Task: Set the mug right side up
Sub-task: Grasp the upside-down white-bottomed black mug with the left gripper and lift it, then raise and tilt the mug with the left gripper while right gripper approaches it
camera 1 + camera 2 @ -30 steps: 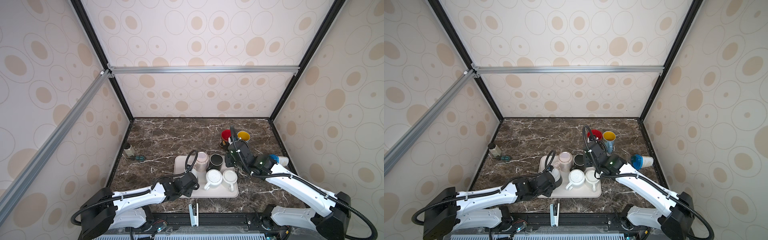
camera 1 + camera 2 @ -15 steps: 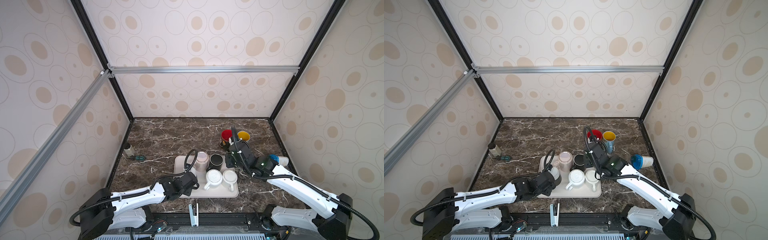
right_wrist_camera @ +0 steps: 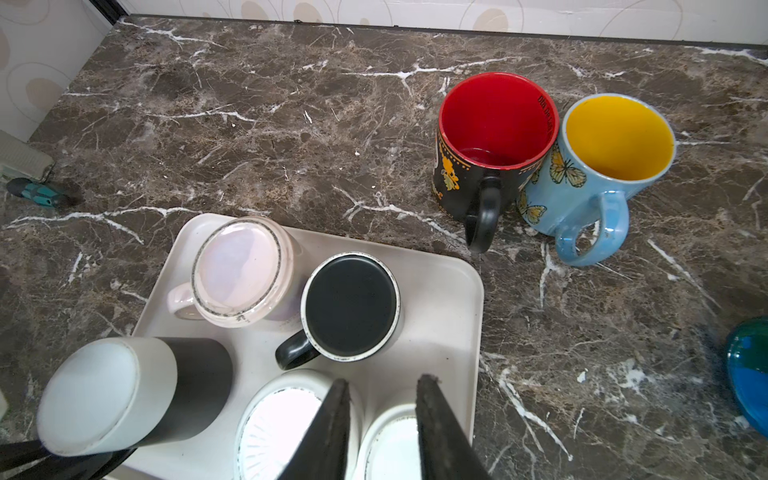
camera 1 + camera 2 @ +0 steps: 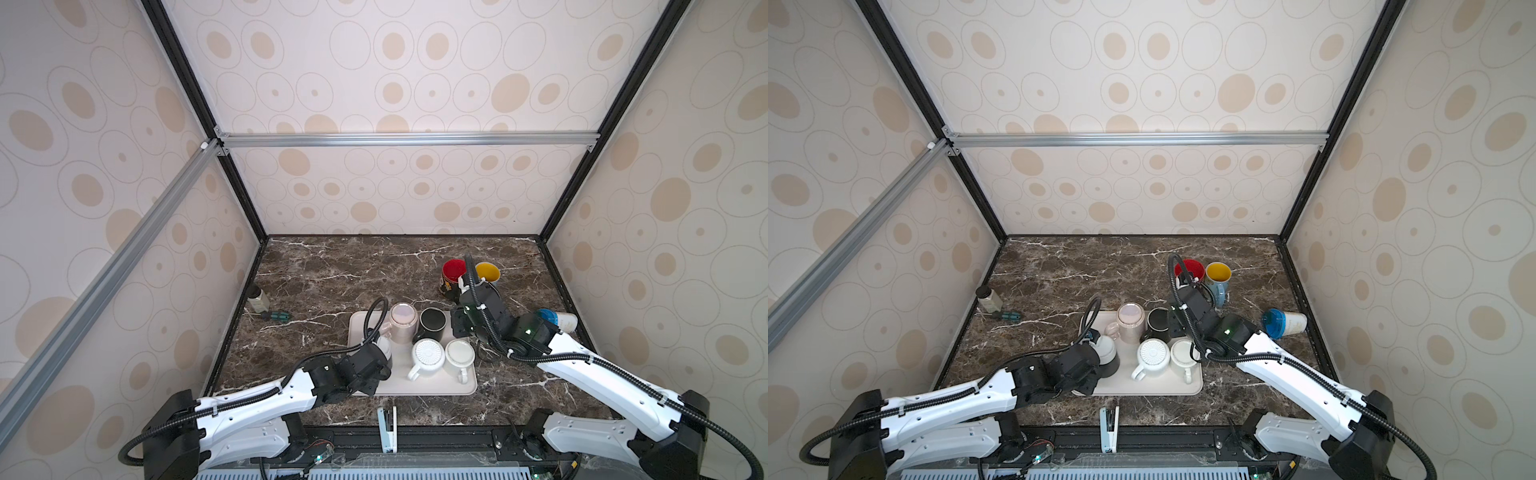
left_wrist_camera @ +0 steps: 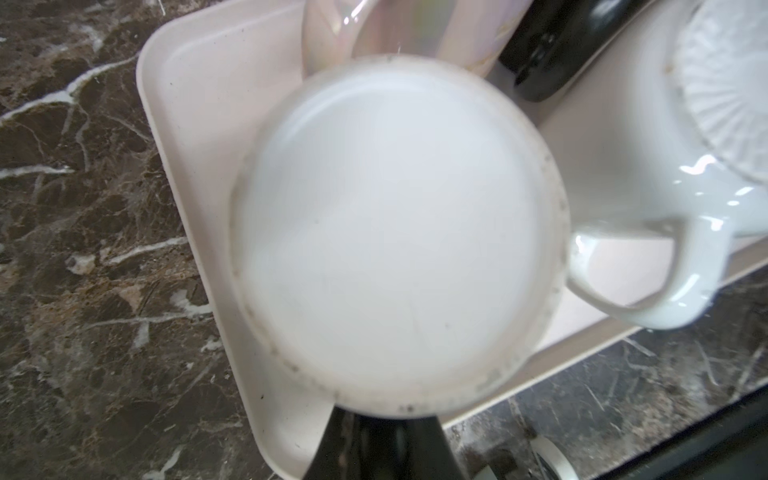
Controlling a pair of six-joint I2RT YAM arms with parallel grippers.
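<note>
The mug's base [image 4: 1104, 347] faces the wrist of the robot's left gripper, so the robot should raise the mug, tilt it and have its right gripper take it from the mug rim's side [image 4: 1111, 367].
The mug [image 4: 384, 347] [image 4: 1106, 351], white at its base and dark toward its rim, is base up over the front left of the beige tray [image 4: 415, 384]. Its pale round base fills the left wrist view [image 5: 395, 232] and shows in the right wrist view [image 3: 108, 395]. My left gripper [image 4: 376, 365] is shut on the mug from the near side; two dark fingers [image 5: 374, 449] show under the base, and the contact itself is hidden. My right gripper [image 3: 384, 399] [image 4: 459, 328] hovers over the tray's right side, open by a narrow gap, with nothing between its fingers.
Also upside down on the tray are a pink mug [image 4: 402, 320], a black mug [image 4: 432, 322] and two white mugs [image 4: 428, 353] [image 4: 459, 355]. Red [image 4: 453, 270] and yellow-lined blue [image 4: 487, 272] mugs stand upright behind. A blue-lidded cup [image 4: 555, 320] lies at the right; a bottle [image 4: 258, 298] and a screwdriver [image 4: 274, 316] at the left.
My left gripper has closed on the mug. The right gripper's fingers have drawn a little closer together. The left arm has visibly shifted a little to the left; the right arm has barely moved.
</note>
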